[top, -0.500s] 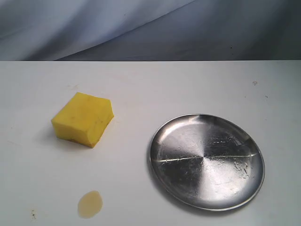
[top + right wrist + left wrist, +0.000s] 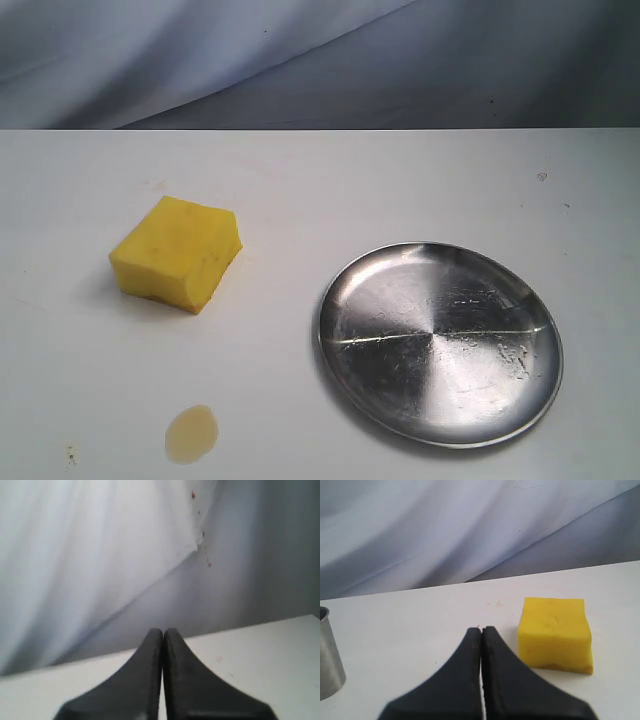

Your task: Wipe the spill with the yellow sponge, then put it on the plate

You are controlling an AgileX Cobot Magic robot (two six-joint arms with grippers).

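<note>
The yellow sponge is a thick block with soft, rounded edges, so it will crease deeply at its middle when the robot pinches it to wipe.
The yellow sponge lies on the white table at the left; the left wrist view shows this sponge too. Nearer the front edge sits the small amber spill. The silver plate rests at the right, with nothing on it. Neither arm shows in the exterior view. My left gripper is shut and holds nothing, its tips short of the sponge and to one side of it. My right gripper is shut too, over bare table, with no task object in its view.
A grey metal cylinder stands at the edge of the left wrist view. A pale draped cloth hangs behind the table's far edge. A few small dark specks mark the table near the spill.
</note>
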